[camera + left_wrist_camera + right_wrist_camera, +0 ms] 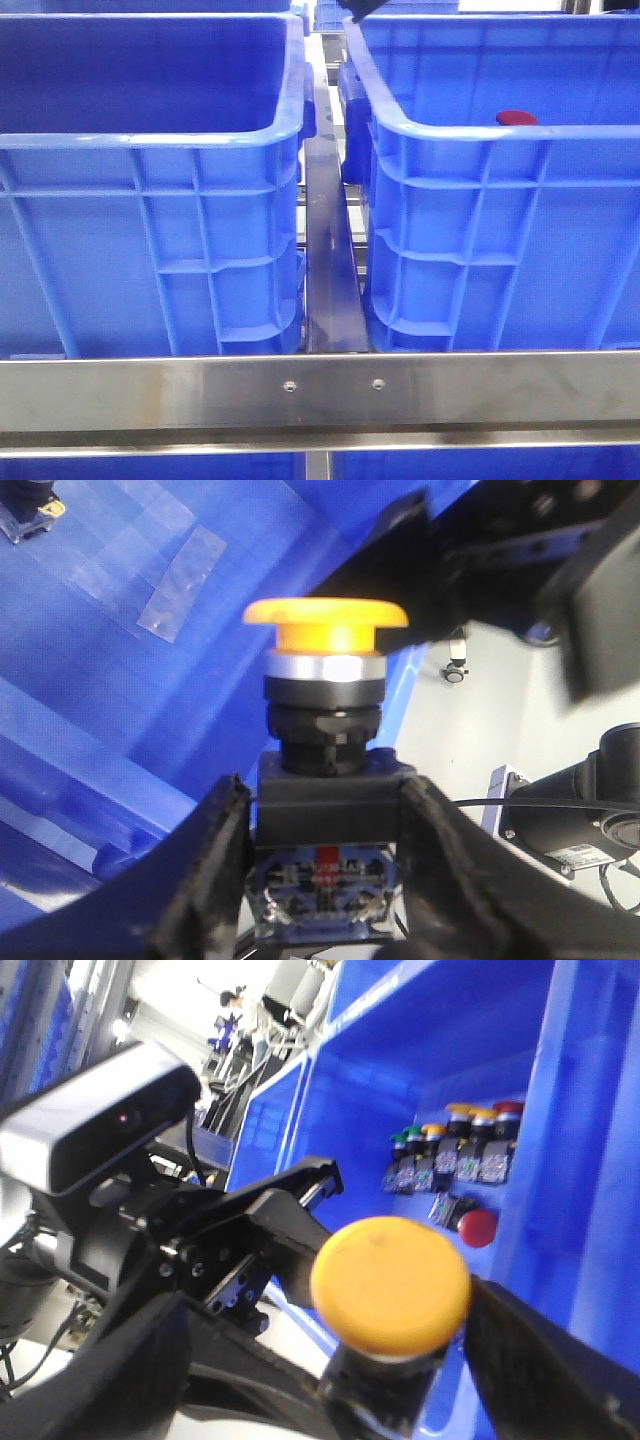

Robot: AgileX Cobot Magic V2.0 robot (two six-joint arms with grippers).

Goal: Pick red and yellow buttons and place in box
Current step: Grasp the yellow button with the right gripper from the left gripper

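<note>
The left gripper holds the yellow button (pixel 326 705) inside the open right gripper, so the right gripper should close on the button (pixel 390 1285) before the left gripper opens and lets it go.
My left gripper (pixel 322 785) is shut on the black body of a yellow button (pixel 325 620), a mushroom-capped switch held upright over the rim of a blue crate (pixel 120 660). In the right wrist view the same yellow button (pixel 390 1285) stands between the wide-apart fingers of my open right gripper (pixel 330 1360), close to one finger (pixel 545 1360). A red button (pixel 478 1227) lies loose in the blue box (pixel 560 1080); its red cap also shows inside the right crate in the front view (pixel 516 118). Both grippers are almost out of the front view.
A row of several coloured switches (pixel 450 1150) stands in the crate by the red button. Two blue crates, left (pixel 150 140) and right (pixel 480 130), sit on a steel frame (pixel 320 390) with a narrow gap between them. Tape patches (pixel 165 580) mark one crate's floor.
</note>
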